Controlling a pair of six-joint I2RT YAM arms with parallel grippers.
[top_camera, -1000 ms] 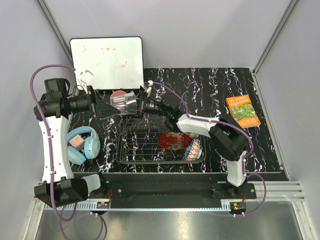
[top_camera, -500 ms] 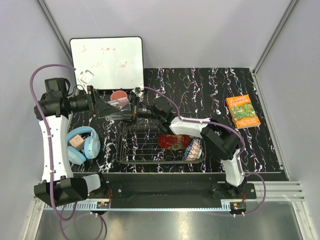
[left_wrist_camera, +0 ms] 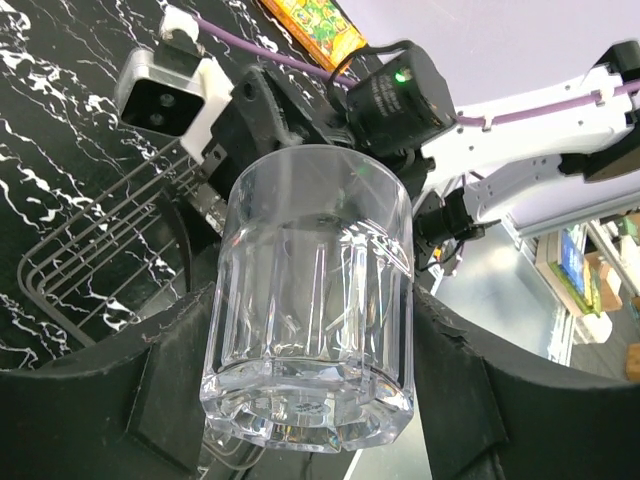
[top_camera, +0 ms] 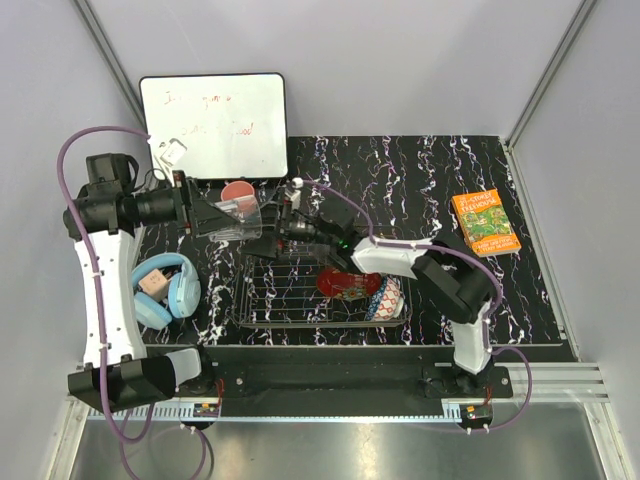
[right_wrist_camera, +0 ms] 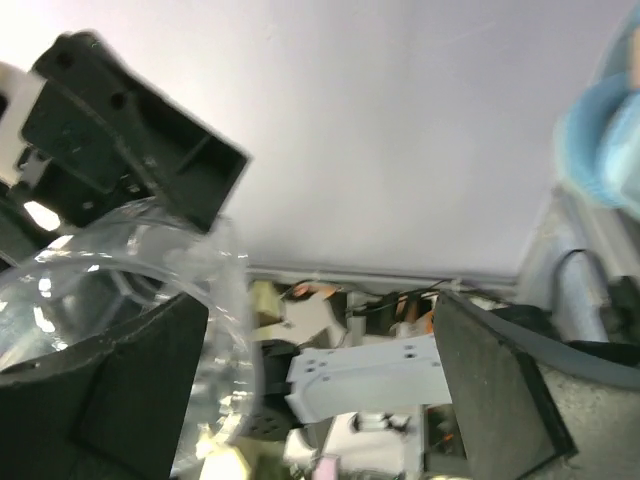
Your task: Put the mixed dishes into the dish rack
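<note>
The tumbler's rim (top_camera: 256, 214) has my open right gripper in the way, so that gripper should move back before my left gripper lowers the tumbler rim-down into the rack's empty end (top_camera: 279, 282).
A small clear glass tumbler (left_wrist_camera: 310, 300) is clamped between the two black fingers of my left gripper (left_wrist_camera: 310, 400), which is shut on its lower body. From above, the tumbler (top_camera: 244, 220) (top_camera: 252, 216) hangs in my left gripper over the back left corner of the dish rack (top_camera: 270, 295). My right gripper (top_camera: 284, 222) faces it from the right, open. In the right wrist view the right gripper (right_wrist_camera: 320, 350) stands wide, with the tumbler's rim (right_wrist_camera: 140, 265) by its left finger. A red plate (top_camera: 347, 281) and a blue patterned bowl (top_camera: 384, 298) stand in the rack. The salmon-pink cup (top_camera: 236, 190) sits behind the left gripper.
Light-blue headphones (top_camera: 168, 288) lie left of the rack. A whiteboard (top_camera: 213, 125) leans at the back left, and an orange book (top_camera: 485, 222) lies at the right. Both arms meet over the rack's back edge.
My left gripper has closed on the tumbler that the right gripper was holding. The right gripper has opened and let it go.
</note>
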